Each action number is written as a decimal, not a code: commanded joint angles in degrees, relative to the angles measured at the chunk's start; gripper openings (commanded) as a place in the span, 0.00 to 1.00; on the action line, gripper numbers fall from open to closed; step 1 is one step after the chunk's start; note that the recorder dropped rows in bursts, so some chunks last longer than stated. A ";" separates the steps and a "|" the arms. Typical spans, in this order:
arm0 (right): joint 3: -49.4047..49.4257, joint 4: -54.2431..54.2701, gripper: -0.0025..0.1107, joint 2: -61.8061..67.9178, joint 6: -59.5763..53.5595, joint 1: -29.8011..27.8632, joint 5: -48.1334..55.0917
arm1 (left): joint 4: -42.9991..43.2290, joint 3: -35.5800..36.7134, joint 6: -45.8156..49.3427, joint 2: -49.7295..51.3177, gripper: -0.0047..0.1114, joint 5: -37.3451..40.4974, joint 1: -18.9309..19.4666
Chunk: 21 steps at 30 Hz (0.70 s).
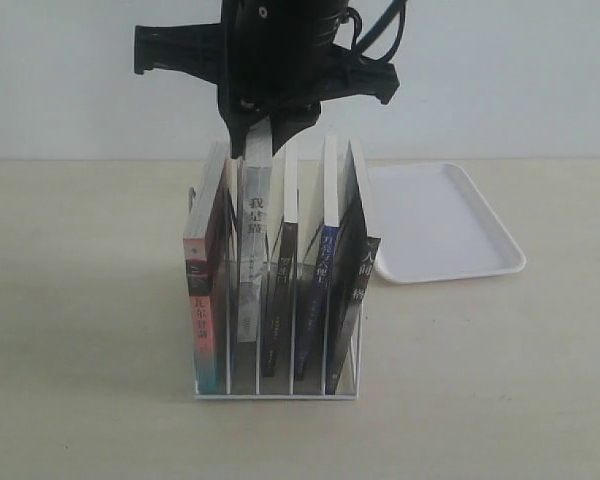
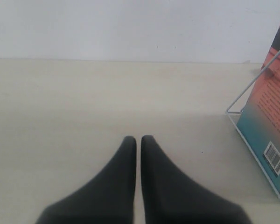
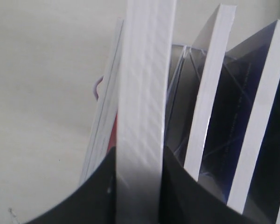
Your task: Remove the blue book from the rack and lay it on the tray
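The white wire rack [image 1: 277,397] will turn a little with the outer black-spined book [image 1: 355,275] when I lift that book, because the book leans crooked in its slot.
The white wire rack [image 1: 277,395] stands mid-table with several upright books in it. The blue book [image 1: 319,290], with its blue spine, is in the fourth slot from the left, and no gripper touches it. My right gripper [image 1: 263,128] [image 3: 140,156] comes down from above and is shut on the top edge of the grey-white-spined book [image 1: 252,260] [image 3: 142,93] in the second slot. That book stands a little higher than its neighbours. The white tray [image 1: 450,225] lies empty behind the rack on the right. My left gripper [image 2: 138,140] is shut and empty, low over bare table.
A red-and-teal book [image 1: 206,290] [image 2: 270,116] fills the leftmost slot, and black-spined books [image 1: 352,300] flank the blue one. The left wrist view shows the rack's wire end [image 2: 252,86] to one side of the left gripper.
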 commanded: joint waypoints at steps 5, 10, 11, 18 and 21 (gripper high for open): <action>-0.27 -1.69 0.02 -0.51 -0.63 -0.04 -1.96 | -0.23 -0.06 0.00 -0.18 0.08 -0.25 0.11; -0.27 -3.04 0.02 2.38 -0.63 -0.04 -1.96 | -0.23 -0.06 0.00 -0.18 0.08 -0.25 0.11; -0.27 -3.35 0.02 2.75 -0.63 -0.04 -1.96 | -0.23 -0.06 0.00 -0.18 0.08 -0.25 0.11; -0.27 -3.75 0.02 4.79 -0.63 -0.04 -1.96 | -0.23 -0.06 0.00 -0.18 0.08 -0.25 0.11; -0.27 -3.52 0.08 4.87 -1.45 -0.04 -1.96 | -0.23 -0.06 0.00 -0.18 0.08 -0.25 0.11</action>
